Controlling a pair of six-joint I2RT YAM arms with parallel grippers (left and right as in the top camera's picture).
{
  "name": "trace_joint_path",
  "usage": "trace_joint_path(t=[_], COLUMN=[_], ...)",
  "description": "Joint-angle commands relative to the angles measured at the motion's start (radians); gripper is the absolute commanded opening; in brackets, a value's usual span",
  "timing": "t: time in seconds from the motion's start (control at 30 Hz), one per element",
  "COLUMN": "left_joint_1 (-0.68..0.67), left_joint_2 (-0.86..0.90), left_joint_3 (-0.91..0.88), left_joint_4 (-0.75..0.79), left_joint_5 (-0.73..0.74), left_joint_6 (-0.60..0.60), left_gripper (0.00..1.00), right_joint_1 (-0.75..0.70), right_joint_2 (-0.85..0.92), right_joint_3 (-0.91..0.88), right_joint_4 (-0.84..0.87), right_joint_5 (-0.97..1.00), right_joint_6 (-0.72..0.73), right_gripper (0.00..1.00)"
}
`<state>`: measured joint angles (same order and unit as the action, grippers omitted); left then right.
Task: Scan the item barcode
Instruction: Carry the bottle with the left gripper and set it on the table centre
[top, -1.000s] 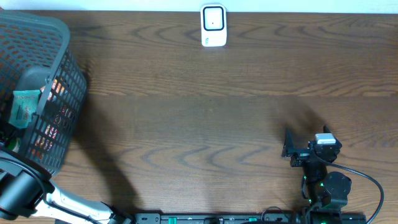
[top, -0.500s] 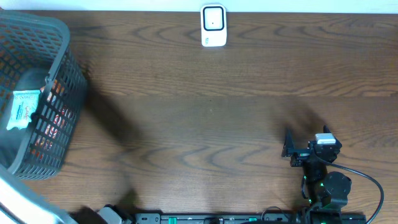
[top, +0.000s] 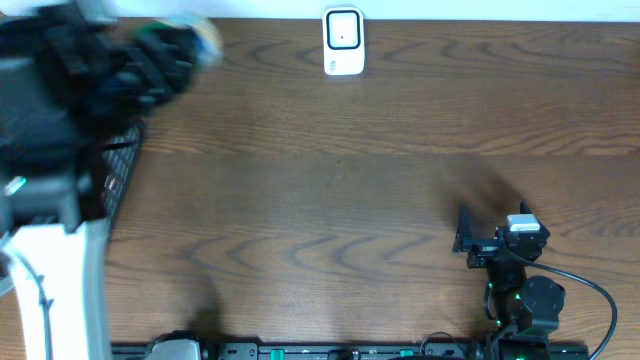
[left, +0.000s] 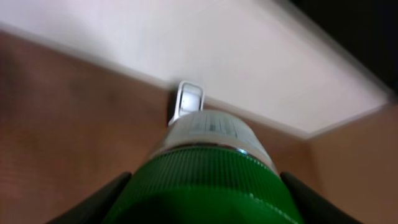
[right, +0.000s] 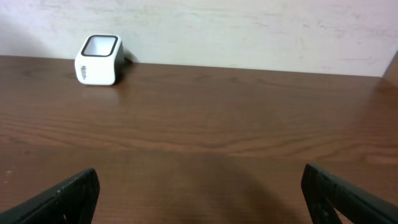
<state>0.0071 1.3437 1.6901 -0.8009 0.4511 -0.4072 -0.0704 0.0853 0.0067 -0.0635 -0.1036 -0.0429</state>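
I should keep carrying the item by its green cap in my left gripper until it stands on the wood before the scanner, since that spot is clear.
The item is a container with a ribbed green cap and a white printed label. It fills the left wrist view, and my left gripper is shut on it, a dark finger on each side. In the overhead view that arm is a large dark blur at the top left, with the left gripper raised close to the camera. The white scanner stands at the table's back edge; in the left wrist view the scanner shows just beyond the item's tip. My right gripper rests open and empty near the front right.
A grey mesh basket stands at the far left, mostly hidden behind the left arm. A pale wall runs along the table's back edge. The right wrist view shows the scanner far off to the left across bare wood.
The left arm has lifted out of the basket and swung up towards the back, now blurred and covering the basket. The right arm has not moved.
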Motion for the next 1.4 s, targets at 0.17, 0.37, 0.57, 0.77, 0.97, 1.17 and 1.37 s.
trace_joint_path(t=[0.17, 0.37, 0.57, 0.77, 0.97, 1.17, 1.37], left_joint_1=[-0.241, -0.345, -0.399, -0.434, -0.501, -0.580, -0.646], left_joint_2=[0.240, 0.420, 0.558, 0.657, 0.742, 0.792, 0.793], left_joint_3=[-0.004, -0.004, -0.004, -0.004, -0.004, -0.007, -0.007], left_joint_4=[-0.179, -0.197, -0.185, -0.180, -0.121, -0.138, -0.175], left_joint_5=[-0.266, -0.282, -0.383, -0.445, -0.460, -0.598, -0.665], left_joint_6=[0.089, 0.103, -0.097, -0.504, -0.594, -0.584, -0.556], left_gripper=[0.60, 0.60, 0.61, 0.60, 0.60, 0.61, 0.66], right_joint_1=[0.006, 0.006, 0.006, 0.006, 0.006, 0.006, 0.006], right_joint_2=[-0.001, -0.001, -0.001, -0.001, -0.001, -0.001, -0.001], right_joint_3=[-0.001, -0.001, -0.001, -0.001, -0.001, -0.001, -0.001], right_joint_4=[-0.004, -0.004, -0.004, -0.004, -0.004, -0.004, -0.004], right_joint_5=[0.001, 0.001, 0.001, 0.001, 0.001, 0.001, 0.001], right_joint_6=[0.012, 0.012, 0.012, 0.012, 0.012, 0.012, 0.013], right_gripper=[0.99, 0.99, 0.99, 0.99, 0.99, 0.99, 0.99])
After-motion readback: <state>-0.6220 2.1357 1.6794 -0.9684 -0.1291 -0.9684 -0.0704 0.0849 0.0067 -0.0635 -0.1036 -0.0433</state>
